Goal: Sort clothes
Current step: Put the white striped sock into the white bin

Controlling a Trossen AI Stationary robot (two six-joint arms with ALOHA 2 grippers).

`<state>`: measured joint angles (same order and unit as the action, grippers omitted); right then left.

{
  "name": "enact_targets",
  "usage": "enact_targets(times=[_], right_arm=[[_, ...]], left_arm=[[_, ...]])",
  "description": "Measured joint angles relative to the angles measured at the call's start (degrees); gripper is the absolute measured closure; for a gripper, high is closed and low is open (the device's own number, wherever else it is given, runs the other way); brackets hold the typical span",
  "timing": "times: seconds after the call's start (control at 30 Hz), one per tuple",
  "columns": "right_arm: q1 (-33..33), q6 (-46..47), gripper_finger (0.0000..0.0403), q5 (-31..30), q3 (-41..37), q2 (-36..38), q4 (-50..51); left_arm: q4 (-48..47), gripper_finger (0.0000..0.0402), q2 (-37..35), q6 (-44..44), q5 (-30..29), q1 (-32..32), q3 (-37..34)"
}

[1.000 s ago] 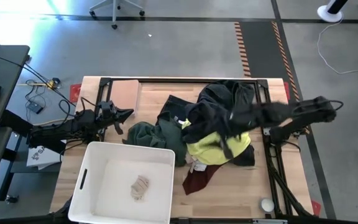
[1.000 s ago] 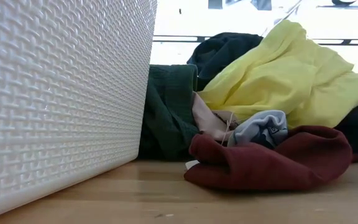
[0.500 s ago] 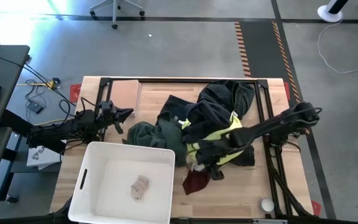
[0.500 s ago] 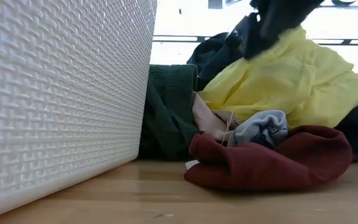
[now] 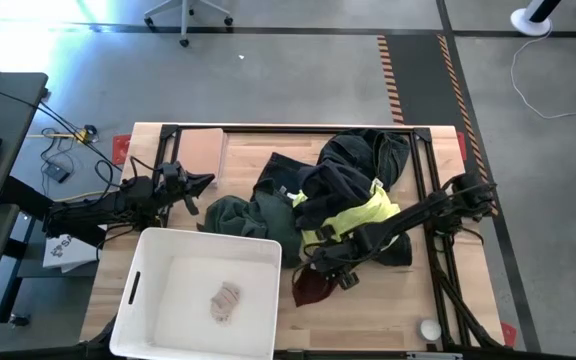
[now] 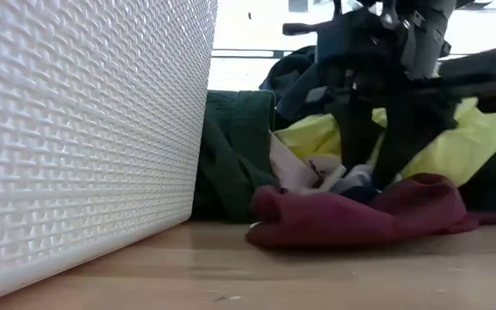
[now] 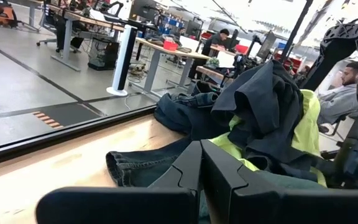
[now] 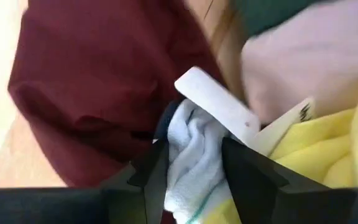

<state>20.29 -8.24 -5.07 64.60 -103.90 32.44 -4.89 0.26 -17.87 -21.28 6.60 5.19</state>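
Observation:
The white end of the sock (image 8: 194,152) has a navy edge (image 8: 165,119) curling around it, so a larger navy patch should show when I lift it.
The clothes lie heaped mid-table: black (image 5: 353,165) and denim (image 5: 278,180) at the back, dark green (image 5: 233,215) on the left, bright yellow (image 5: 368,212), pale pink (image 8: 316,56), and maroon (image 5: 313,290) at the near edge. A small pale blue-white sock (image 8: 191,155) rests on the maroon garment (image 6: 351,215). My right gripper (image 8: 194,177) stands open over it, pointing steeply down, one finger on each side. My left gripper (image 5: 196,186) is shut and level at the table's left, touching nothing. My right gripper comes from above, slanting steeply down, its open fingers (image 6: 351,146) on either side of the sock (image 6: 356,176). The fingertips are sunk into the pile where the maroon garment meets the pink one. The sock lies on the maroon garment, with the fingers against its sides.
A white woven basket (image 5: 158,270) fills the near left, with a small beige item (image 5: 226,300) inside. A tan board (image 5: 203,150) lies at the far left. A white round object (image 5: 429,328) sits at the near right corner. A black frame runs around the table.
My right gripper has come down from over the pile toward the near left and tipped from nearly level to steeply down. It has landed at the sock. The yellow and maroon garments have been pressed lower and flatter under the arm and fingers.

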Motion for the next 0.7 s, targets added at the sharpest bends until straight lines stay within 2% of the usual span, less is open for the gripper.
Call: enact_targets(times=[0.07,0.2,0.27,0.37,0.7], right_arm=[[0.0,0.7,0.0256,-0.7,-0.1,-0.8,1.3],[0.1,3.7,0.0272,-7.6,-0.1,-2.7,3.5],[0.1,4.9,0.0305,-9.6,-0.1,-3.0,3.9],[-0.1,6.8,0.0376,-9.8,1.4,-2.8,6.3],[-0.4,6.7,0.0395,-13.4,21.9,2.7,26.1]], left_arm=[[0.0,0.0397,0.0,0.0,0.0,0.0,0.0],[0.0,0.0397,0.0,0.0,0.1,0.0,0.0],[0.0,0.0397,0.0,0.0,0.2,0.0,0.0],[0.0,0.0397,0.0,0.0,0.2,0.0,0.0],[0.2,0.0397,0.0,-1.0,0.2,0.0,0.0]])
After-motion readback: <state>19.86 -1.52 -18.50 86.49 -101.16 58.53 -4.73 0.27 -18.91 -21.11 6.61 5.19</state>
